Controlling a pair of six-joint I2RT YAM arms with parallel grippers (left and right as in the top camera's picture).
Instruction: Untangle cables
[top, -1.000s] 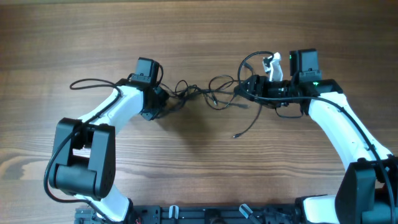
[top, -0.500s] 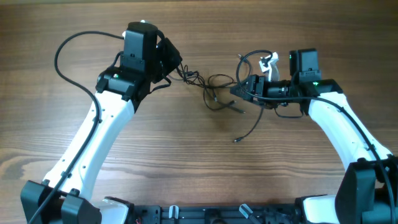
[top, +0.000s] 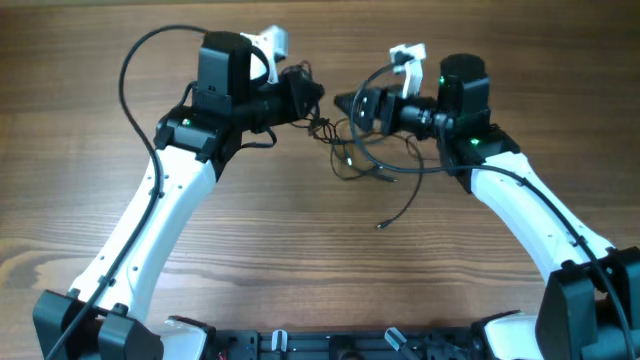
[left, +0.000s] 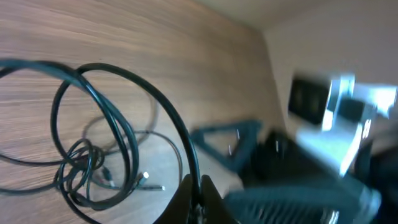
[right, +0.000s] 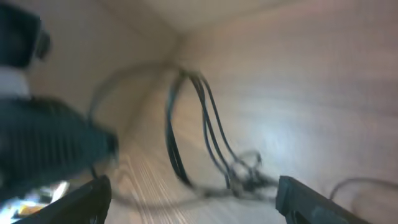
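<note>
The robot's left gripper holds a cable that leads into the knot (top: 325, 130), so the right gripper needs to take hold of the loops (top: 347, 153) while the left gripper draws the cable away.
The cables (top: 345, 152) lie as a loose knot of thin black loops on the table between the two arms. One strand trails down to a plug tip (top: 380, 225). My left gripper (top: 312, 94) is raised above the knot's left side and is shut on one black cable (left: 186, 140), which arcs away to the knot (left: 81, 169). My right gripper (top: 346, 104) faces it from the right, close by, with its jaws open and nothing between them. In the blurred right wrist view the cable loops (right: 208, 134) and knot (right: 245, 171) lie beyond the open fingers (right: 314, 202).
The wooden table (top: 90, 200) stretches all around. A thick black arm cable (top: 135, 60) loops behind the left arm, and another (top: 375, 75) arcs over the right wrist. The arm bases (top: 330, 345) sit along the front edge.
The left arm has risen and its gripper has carried its cable rightward. The right gripper has shifted left toward it and opened wider. The knot has drawn a little to the right.
</note>
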